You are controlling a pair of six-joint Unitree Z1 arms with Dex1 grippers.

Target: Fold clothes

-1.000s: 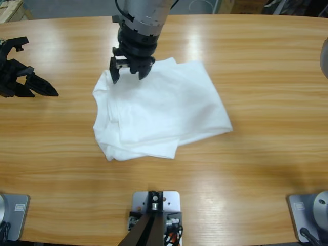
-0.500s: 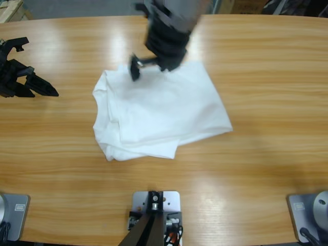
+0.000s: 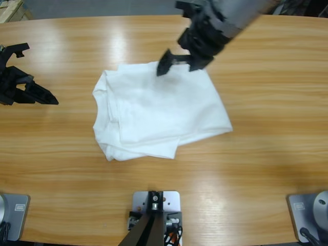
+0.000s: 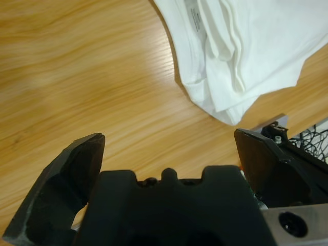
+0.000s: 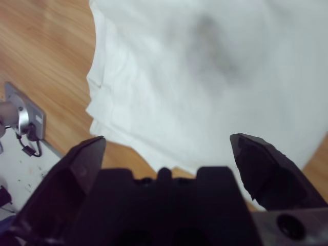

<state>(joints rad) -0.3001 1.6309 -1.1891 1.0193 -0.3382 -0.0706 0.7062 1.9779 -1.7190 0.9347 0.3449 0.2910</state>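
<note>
My gripper will make the whole white T-shirt (image 3: 166,105) slide along together when I pull its edge, because the folded layers (image 3: 109,123) lie stacked flat on glossy wood.
The clothes (image 3: 159,110) are one white T-shirt, folded into a rough rectangle of several layers at the middle of the wooden table (image 3: 266,169). My right gripper (image 3: 180,64) hovers open above the shirt's far edge, holding nothing. In the right wrist view the white cloth (image 5: 205,66) fills the space beyond the right gripper (image 5: 166,139), whose jaws stand wide apart. My left gripper (image 3: 41,84) rests open near the table's left edge, well clear of the shirt. Past the left gripper (image 4: 169,136), the left wrist view shows the shirt's layered corner (image 4: 230,46).
Bare wood surrounds the shirt on all sides. The table's far edge (image 3: 102,18) runs along the top of the high view, with floor and boxes beyond it.
The right gripper has swung from the shirt's far left corner to the right along its far edge. The shirt lies as before. The left gripper has barely shifted.
</note>
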